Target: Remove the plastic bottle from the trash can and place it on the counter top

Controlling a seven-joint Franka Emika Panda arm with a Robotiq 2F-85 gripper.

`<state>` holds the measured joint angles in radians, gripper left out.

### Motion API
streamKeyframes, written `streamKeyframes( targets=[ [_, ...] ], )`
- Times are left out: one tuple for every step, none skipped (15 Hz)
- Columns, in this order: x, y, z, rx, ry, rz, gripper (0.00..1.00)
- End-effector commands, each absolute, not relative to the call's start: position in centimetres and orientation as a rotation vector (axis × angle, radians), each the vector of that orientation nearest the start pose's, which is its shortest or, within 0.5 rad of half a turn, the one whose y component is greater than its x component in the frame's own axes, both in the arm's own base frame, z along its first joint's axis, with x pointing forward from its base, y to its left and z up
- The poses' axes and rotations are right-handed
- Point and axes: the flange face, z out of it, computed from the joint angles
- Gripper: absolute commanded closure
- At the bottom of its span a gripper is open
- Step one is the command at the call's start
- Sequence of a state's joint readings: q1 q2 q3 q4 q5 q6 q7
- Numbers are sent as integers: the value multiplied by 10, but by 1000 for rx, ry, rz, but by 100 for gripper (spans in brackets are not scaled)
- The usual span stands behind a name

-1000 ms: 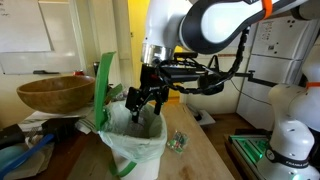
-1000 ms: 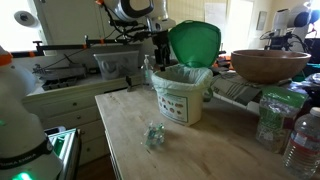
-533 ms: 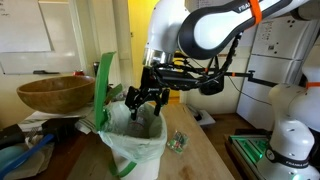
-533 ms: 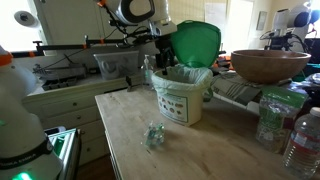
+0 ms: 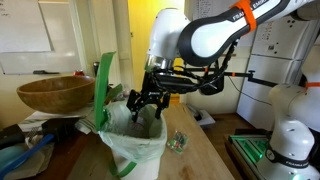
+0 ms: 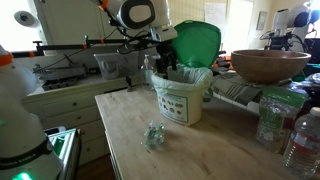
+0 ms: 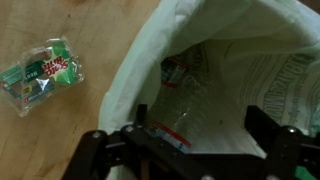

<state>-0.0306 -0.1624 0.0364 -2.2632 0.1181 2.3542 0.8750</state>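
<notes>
The plastic bottle [image 7: 185, 103] lies deep down next to the trash can's side, where the liner crowds the robot's gripper, so the gripper should first take hold of the trash can's rim [image 6: 160, 88] and turn the trash can.
The white trash can [image 5: 137, 148] [image 6: 182, 97] stands on the wooden counter top [image 5: 203, 158] [image 6: 205, 150], with its green lid [image 5: 103, 88] [image 6: 195, 44] raised. My gripper [image 5: 146, 108] [image 6: 162, 66] hangs open at the bin's mouth. In the wrist view the pale liner bag [image 7: 135, 70] rings the opening. A clear plastic bottle [image 7: 178, 108] with a red-edged label lies inside, below and between my fingers [image 7: 262, 126], nearer the left one. My gripper [image 7: 200, 125] is not closed on it.
A crumpled green and clear wrapper [image 7: 42, 72] [image 5: 178, 141] [image 6: 153, 135] lies on the counter beside the bin. A wide wooden bowl [image 5: 55, 93] [image 6: 270, 65] sits behind the lid. A water bottle [image 6: 300, 140] stands at one counter edge.
The arm has shifted and my gripper has sunk slightly lower into the bin's mouth. The jaws stay open. The bin and wrapper have not moved.
</notes>
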Motion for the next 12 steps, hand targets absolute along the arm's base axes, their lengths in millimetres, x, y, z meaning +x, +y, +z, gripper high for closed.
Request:
streamKeyframes(
  targets=[
    [509, 5, 448, -2574, 1369, -274, 0],
    [508, 4, 450, -2562, 1362, -291, 0],
    [508, 5, 454, -2545, 1352, -312, 0],
    [507, 5, 457, -2532, 1345, -338, 0],
    [505, 5, 463, -2522, 1333, -368, 0],
    [503, 5, 468, -2519, 1328, -389, 0],
    [500, 5, 473, -2530, 1325, -387, 0],
    [497, 5, 476, -2541, 1324, -378, 0],
    [494, 5, 480, -2545, 1325, -385, 0],
    [492, 5, 483, -2547, 1324, -385, 0],
    [489, 6, 483, -2558, 1323, -360, 0],
    [487, 6, 483, -2565, 1325, -339, 0]
  ],
)
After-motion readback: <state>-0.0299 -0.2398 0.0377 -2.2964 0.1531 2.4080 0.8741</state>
